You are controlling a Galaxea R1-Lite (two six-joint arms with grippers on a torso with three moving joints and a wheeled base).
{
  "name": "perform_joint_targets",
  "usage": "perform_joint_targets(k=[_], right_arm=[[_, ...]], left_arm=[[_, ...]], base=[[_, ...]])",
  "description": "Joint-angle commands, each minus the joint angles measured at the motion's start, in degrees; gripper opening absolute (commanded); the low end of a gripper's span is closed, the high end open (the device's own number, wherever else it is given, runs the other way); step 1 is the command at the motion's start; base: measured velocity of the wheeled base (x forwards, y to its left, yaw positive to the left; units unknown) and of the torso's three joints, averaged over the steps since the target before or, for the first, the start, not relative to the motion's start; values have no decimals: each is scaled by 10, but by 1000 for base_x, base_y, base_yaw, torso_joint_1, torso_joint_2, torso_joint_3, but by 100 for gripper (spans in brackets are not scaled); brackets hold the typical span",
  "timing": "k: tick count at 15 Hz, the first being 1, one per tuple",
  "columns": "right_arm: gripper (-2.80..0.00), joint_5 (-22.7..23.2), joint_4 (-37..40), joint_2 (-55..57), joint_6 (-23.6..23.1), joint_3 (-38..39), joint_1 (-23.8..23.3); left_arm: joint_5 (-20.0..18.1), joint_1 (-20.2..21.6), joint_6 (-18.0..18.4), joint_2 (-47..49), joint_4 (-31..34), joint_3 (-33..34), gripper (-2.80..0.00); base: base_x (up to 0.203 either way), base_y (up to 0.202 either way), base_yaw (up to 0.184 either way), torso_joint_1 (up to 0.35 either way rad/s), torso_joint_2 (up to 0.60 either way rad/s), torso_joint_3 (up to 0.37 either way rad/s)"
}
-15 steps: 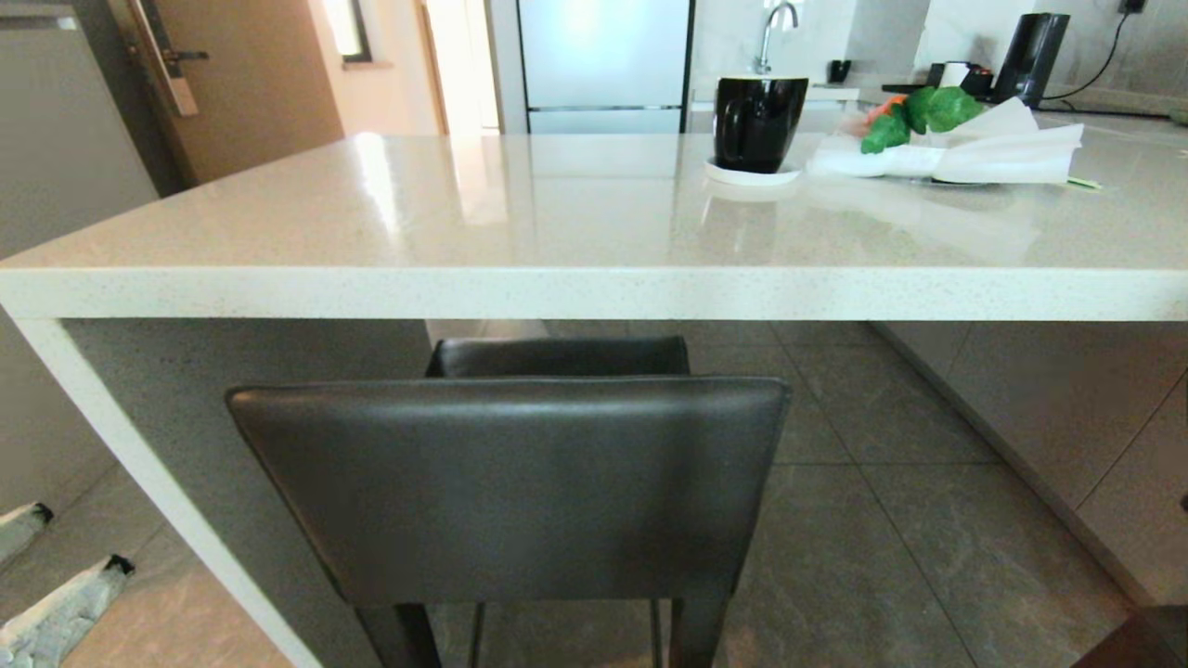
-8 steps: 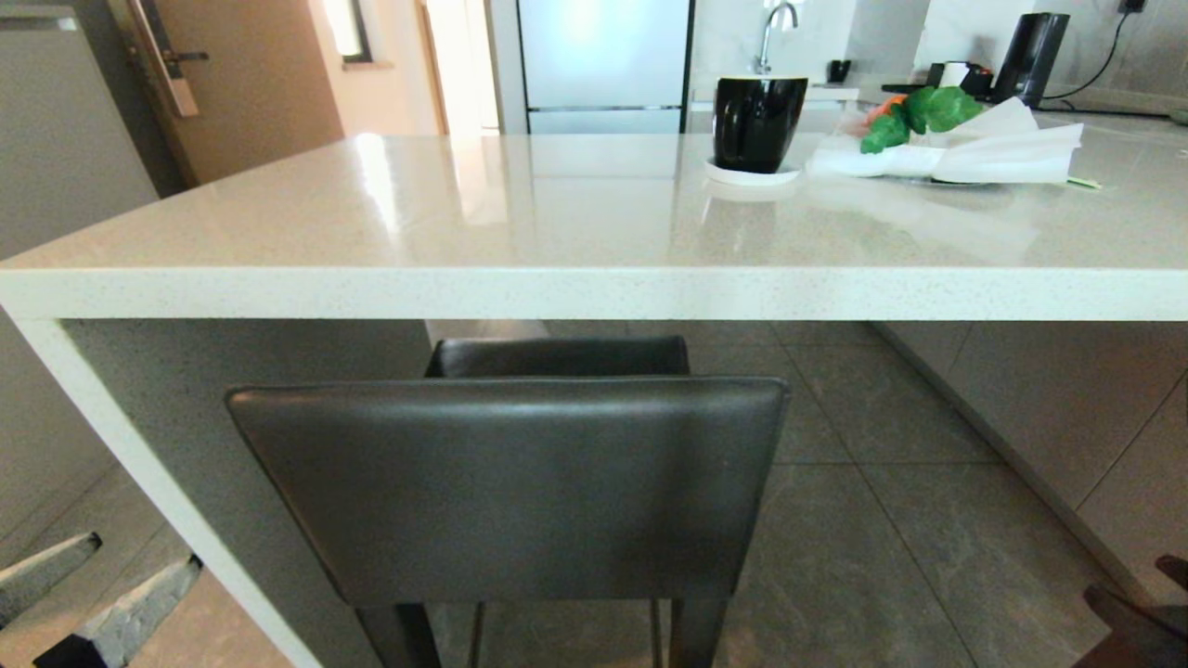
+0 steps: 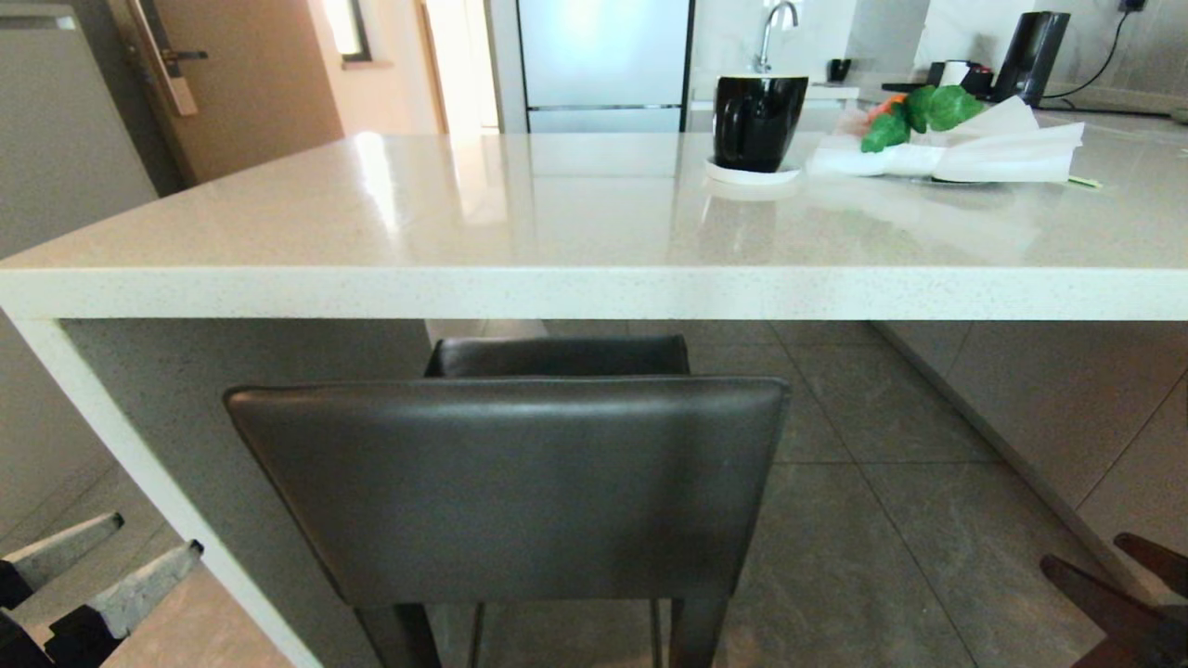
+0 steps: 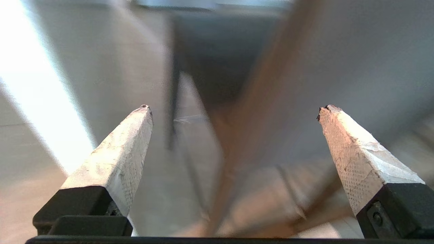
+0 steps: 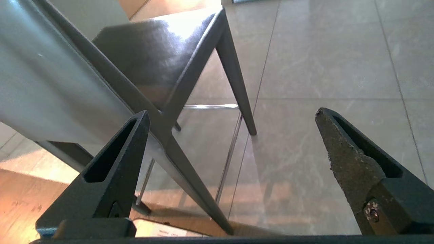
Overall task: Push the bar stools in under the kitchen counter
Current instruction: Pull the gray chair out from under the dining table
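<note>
My left gripper is down low next to the white side panel, wide of the bar stool. Next, I lift that gripper and straddle the backrest's side edge before I push.
The kitchen counter spans the head view with its thick white edge. One bar stool stands right before me, its dark backrest just below that edge. Its seat shows behind the backrest, under the slab. My left gripper is low at the left, beside the white side panel, open and empty. My right gripper is low at the right, also open. In the right wrist view it hangs beside the stool's backrest, seat and legs.
A black mug on a white saucer and a white napkin with green leaves lie on the counter's far right. Beyond are a fridge, a faucet and a door. Grey tiled floor lies right of the stool.
Both grippers have risen into the head view, the left from the lower left corner, the right from the lower right. The stool and the counter have not moved.
</note>
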Motion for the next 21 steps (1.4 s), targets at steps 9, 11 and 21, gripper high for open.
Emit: perform_joint_targets(k=[9,11,21], right_arm=[[0,53,-65,97,-12,-11,4],[0,52,-85,132,-12,-11,1],[0,8,-255,331,9,32,-334]], left_arm=[[-135,-20,22,75,-1,-51,0],[-136,-28,22,106,-2,-84,0],[-129,-46,22,279,-240,-37,0]], base=[[0,0,0,0,0,0],[0,0,0,0,0,0],[0,0,0,0,0,0]])
